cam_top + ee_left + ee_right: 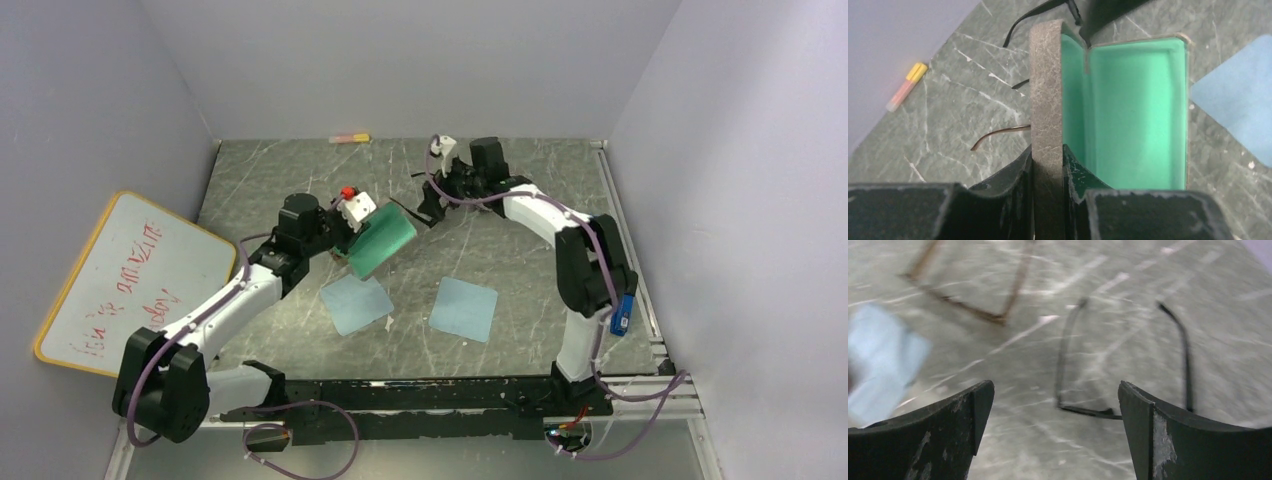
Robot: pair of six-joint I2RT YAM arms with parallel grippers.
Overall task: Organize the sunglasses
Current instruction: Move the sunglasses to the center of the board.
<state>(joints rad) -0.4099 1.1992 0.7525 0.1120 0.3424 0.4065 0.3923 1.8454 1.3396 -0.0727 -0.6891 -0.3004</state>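
The gap (1034, 342) between the black sunglasses and the brown sunglasses is too small for the case, so my right gripper should first slide the black sunglasses away (1087, 411).
My left gripper (348, 243) (1048, 156) is shut on the grey-brown wall (1047, 95) of an open case (382, 240) with a green lining (1133, 115), and holds it tilted above the table. The black sunglasses (1088, 411) lie open on the table, temples pointing away. My right gripper (426, 208) (1053, 390) is open and empty just above them. The brown thin-framed sunglasses (963, 295) lie further off to the left. One brown temple (998, 134) and black temples (1035, 15) show past the case in the left wrist view. The top view hides most of both pairs.
Two light-blue cloths (357, 305) (463, 308) lie flat in front of the case. A whiteboard (125, 280) leans at the left wall. A yellow-pink marker (350, 138) (907, 86) lies at the back wall.
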